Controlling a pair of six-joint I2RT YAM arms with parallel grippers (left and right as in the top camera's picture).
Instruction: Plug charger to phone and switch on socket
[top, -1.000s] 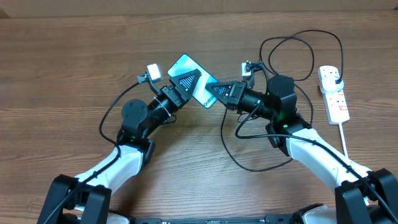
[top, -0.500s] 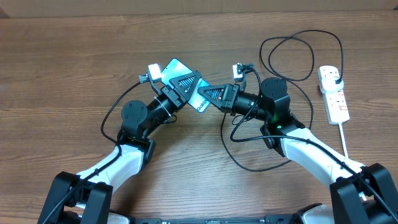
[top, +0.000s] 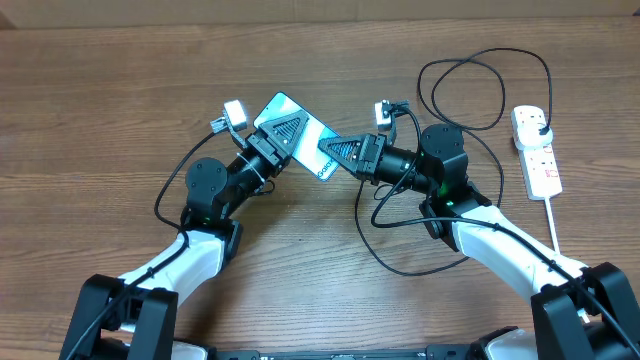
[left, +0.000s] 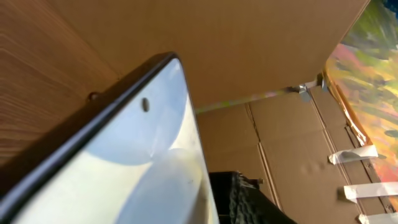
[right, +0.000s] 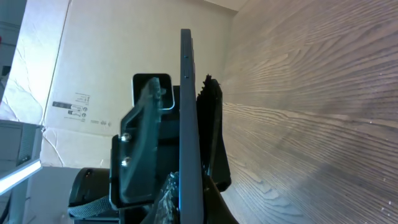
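Next, I take the far half (top: 279, 105) of the phone with my left gripper and free my right gripper for the charger, because my right gripper is on the charger's side and is closed on the phone's near end (top: 325, 169).
The phone (top: 305, 138), light blue screen up, hangs over the table between both grippers. My right gripper (top: 338, 153) is shut on its near end by the small text; the right wrist view shows the phone (right: 185, 93) edge-on in that gripper (right: 186, 194). My left gripper (top: 284, 130) straddles the far half, open, with a thin gap at one jaw. In the left wrist view the phone (left: 124, 162) fills the left and one finger (left: 249, 202) stands beside it. The charger (top: 480, 85) loops behind the right arm, its plug (top: 541, 127) in the socket (top: 538, 160). Its connector tip is hidden.
The socket's thick white cord (top: 554, 218) runs toward the front edge at the right. More black cable (top: 400, 262) curls on the wood under the right arm. Cardboard walls (left: 280, 74) stand behind the table.
The right gripper carried the phone left toward the left arm. The left gripper's jaws have narrowed around the phone, and it slid back a little along it.
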